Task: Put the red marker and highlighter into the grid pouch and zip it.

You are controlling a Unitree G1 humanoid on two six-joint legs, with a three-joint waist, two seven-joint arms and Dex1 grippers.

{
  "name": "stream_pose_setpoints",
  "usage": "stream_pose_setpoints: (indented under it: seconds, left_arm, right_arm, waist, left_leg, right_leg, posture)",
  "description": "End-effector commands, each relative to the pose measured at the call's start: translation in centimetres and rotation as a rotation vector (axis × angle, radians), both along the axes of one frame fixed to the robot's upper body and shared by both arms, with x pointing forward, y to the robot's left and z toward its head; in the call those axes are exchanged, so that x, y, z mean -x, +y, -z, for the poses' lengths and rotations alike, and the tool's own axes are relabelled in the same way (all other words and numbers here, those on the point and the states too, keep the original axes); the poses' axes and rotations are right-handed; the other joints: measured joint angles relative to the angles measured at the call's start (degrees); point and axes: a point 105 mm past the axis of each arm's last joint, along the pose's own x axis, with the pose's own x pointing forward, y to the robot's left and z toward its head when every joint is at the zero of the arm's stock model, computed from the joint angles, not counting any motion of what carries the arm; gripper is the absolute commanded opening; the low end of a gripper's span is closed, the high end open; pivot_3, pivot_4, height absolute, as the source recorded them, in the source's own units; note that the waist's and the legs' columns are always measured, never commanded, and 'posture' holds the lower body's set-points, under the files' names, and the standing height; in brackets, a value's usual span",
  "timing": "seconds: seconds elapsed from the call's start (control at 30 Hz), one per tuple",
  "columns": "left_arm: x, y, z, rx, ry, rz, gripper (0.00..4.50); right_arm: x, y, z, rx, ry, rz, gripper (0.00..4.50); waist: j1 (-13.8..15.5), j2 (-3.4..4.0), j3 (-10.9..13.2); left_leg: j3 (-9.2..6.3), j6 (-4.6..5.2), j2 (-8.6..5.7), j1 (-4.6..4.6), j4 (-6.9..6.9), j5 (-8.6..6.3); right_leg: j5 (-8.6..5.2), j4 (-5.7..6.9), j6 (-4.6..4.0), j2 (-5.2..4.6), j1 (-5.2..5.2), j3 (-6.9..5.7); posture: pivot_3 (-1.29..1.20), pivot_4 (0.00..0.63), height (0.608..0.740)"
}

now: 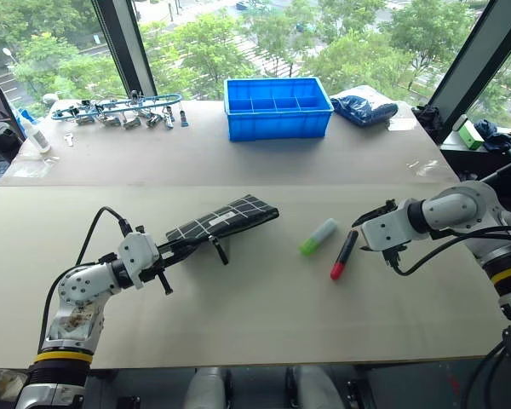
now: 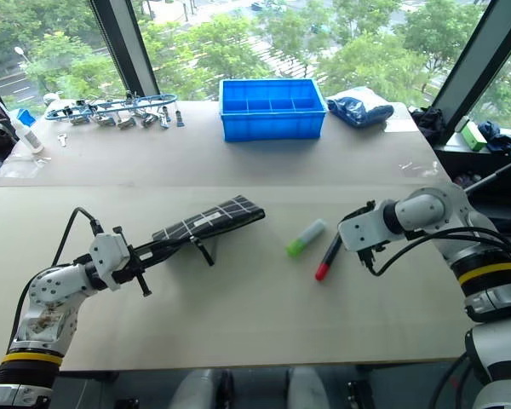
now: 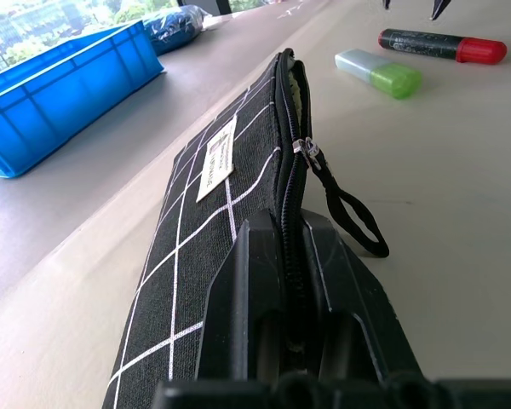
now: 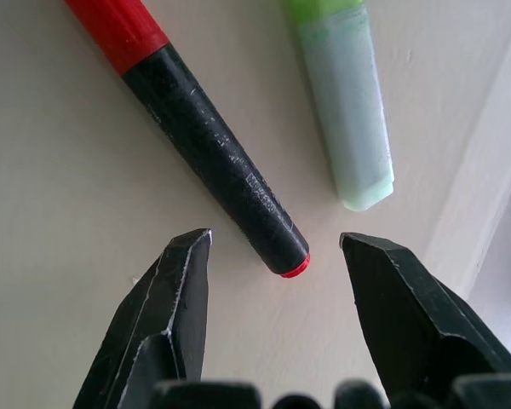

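Observation:
The red marker (image 1: pixel 344 255) will slip in cap first when the robot pushes it inside, because the grid pouch's zipper is open at the pouch's far end (image 1: pixel 257 221).
The grid pouch (image 1: pixel 226 217) is black with white lines and a white label (image 3: pixel 216 159). My left gripper (image 3: pixel 285 228) is shut on its near end along the zipper, and the far end rests on the table. The zipper gapes at the far end and the black strap (image 3: pixel 351 220) hangs down. The highlighter (image 1: pixel 318 236), pale with a green cap, lies to the right of the pouch. Beside it lies the red marker (image 1: pixel 344 254), black with a red cap. My right gripper (image 4: pixel 274 239) is open just over the marker's black tail end, fingers on either side, not touching.
A blue compartment bin (image 1: pixel 277 106) stands at the back centre, a blue plastic bag (image 1: pixel 366 106) to its right. A rack of metal tools (image 1: pixel 119 109) and a small bottle (image 1: pixel 32 132) sit at the back left. A seam (image 1: pixel 238 185) crosses the table behind the pouch.

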Motion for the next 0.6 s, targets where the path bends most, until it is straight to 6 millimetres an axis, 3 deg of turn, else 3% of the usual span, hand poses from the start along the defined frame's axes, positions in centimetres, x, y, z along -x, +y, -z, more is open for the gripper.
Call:
stream_pose_setpoints:
  seconds: [0.03, 0.6]
  left_arm:
    - [0.0, -0.1, -0.9, 0.004, -0.050, -0.004, 0.00]
    - [0.0, 0.0, -1.0, 0.013, -0.061, -0.029, 0.00]
  right_arm:
    - [-0.1, 0.4, -0.6, 0.018, -0.019, -0.054, 2.75]
    - [-0.3, 3.3, 1.8, 0.157, 0.068, -0.228, 2.75]
  waist:
    - [-0.1, 0.00, 0.0]
    - [-0.5, 0.00, 0.0]
  left_leg:
    - [0.01, 0.00, 0.00, 0.00, 0.00, 0.00]
    - [0.06, 0.00, 0.03, 0.08, 0.00, 0.00]
  right_leg:
    - [0.00, 0.00, 0.00, 0.00, 0.00, 0.01]
    - [0.00, 0.08, -0.01, 0.01, 0.01, 0.05]
  posture:
    - [0.00, 0.150, 0.740]
    - [0.00, 0.150, 0.740]
